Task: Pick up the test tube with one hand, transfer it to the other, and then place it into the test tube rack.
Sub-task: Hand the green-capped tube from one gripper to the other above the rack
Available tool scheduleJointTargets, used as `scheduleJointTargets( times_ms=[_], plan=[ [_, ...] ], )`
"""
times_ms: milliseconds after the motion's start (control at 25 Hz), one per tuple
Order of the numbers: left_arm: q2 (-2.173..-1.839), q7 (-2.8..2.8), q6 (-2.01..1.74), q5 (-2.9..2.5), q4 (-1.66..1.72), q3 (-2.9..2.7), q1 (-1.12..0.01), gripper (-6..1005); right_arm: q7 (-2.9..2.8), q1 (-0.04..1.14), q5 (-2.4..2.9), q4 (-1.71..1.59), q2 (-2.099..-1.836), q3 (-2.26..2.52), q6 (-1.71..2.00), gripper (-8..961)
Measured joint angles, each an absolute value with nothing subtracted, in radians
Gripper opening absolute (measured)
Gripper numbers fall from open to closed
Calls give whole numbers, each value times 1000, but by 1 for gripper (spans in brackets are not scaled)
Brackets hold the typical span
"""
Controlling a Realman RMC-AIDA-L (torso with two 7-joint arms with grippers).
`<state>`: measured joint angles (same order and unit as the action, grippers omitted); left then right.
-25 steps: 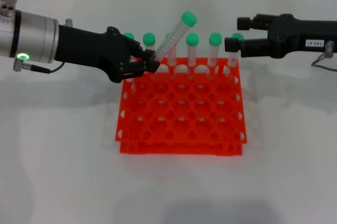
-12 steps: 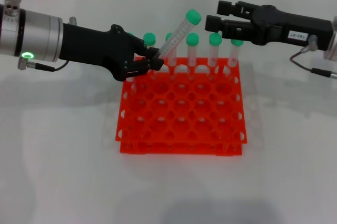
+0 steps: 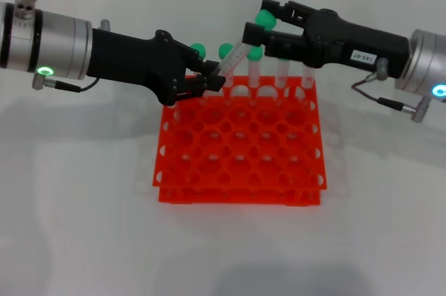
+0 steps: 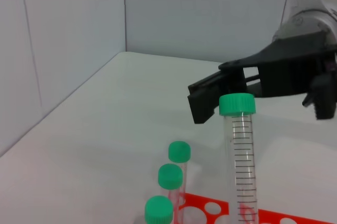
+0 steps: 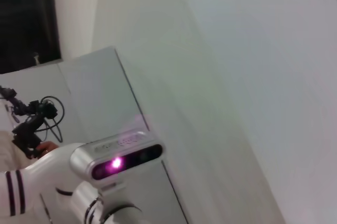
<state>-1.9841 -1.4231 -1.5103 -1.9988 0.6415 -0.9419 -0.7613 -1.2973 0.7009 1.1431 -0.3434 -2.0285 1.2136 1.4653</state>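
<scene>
The robot's left gripper has hold of the tube's lower end [image 3: 225, 69], which has to go into the rack, so the right gripper should close on the green cap [image 3: 265, 19] before the left gripper opens.
The test tube [image 3: 234, 56] is clear with a green cap [image 3: 265, 19] and leans up to the right above the back row of the orange rack [image 3: 237, 164]. My left gripper [image 3: 212, 79], with a plain black wrist, is shut on the tube's lower end. My right gripper [image 3: 258, 23], with a white label on its wrist, is open, with its jaws on either side of the cap. The left wrist view shows the tube [image 4: 238, 166] upright, with the right gripper's fingers [image 4: 210, 95] just behind its cap.
Several other green-capped tubes [image 3: 255, 66] stand in the rack's back row, some partly hidden by the right gripper. Three of them show in the left wrist view [image 4: 170, 176]. The rack stands on a white table [image 3: 83, 205]. The right wrist view shows mostly walls.
My right gripper has moved left and up until its open jaws are around the tube's cap. My left gripper has shifted slightly right with the tube still held.
</scene>
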Motion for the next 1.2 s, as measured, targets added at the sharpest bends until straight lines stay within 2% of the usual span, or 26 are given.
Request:
scheduleJointTargets(
  times_ms=[240, 680, 1000, 1200],
  plan=[
    [-1986, -1422, -1510, -2002, 638, -942, -764, 302, -1236, 692, 1038, -338, -2028, 1309, 1447, 860],
    [-1993, -1419, -1512, -2002, 640, -942, -754, 311, -1226, 665, 1027, -338, -2028, 1304, 1424, 776],
    [-1993, -1419, -1512, -2000, 641, -941, -756, 318, -1225, 655, 1018, -346, -2028, 1307, 1425, 674],
    [-1993, -1417, -1511, -2000, 641, -940, -756, 322, -1224, 662, 1018, -347, -2028, 1309, 1424, 674]
  ],
)
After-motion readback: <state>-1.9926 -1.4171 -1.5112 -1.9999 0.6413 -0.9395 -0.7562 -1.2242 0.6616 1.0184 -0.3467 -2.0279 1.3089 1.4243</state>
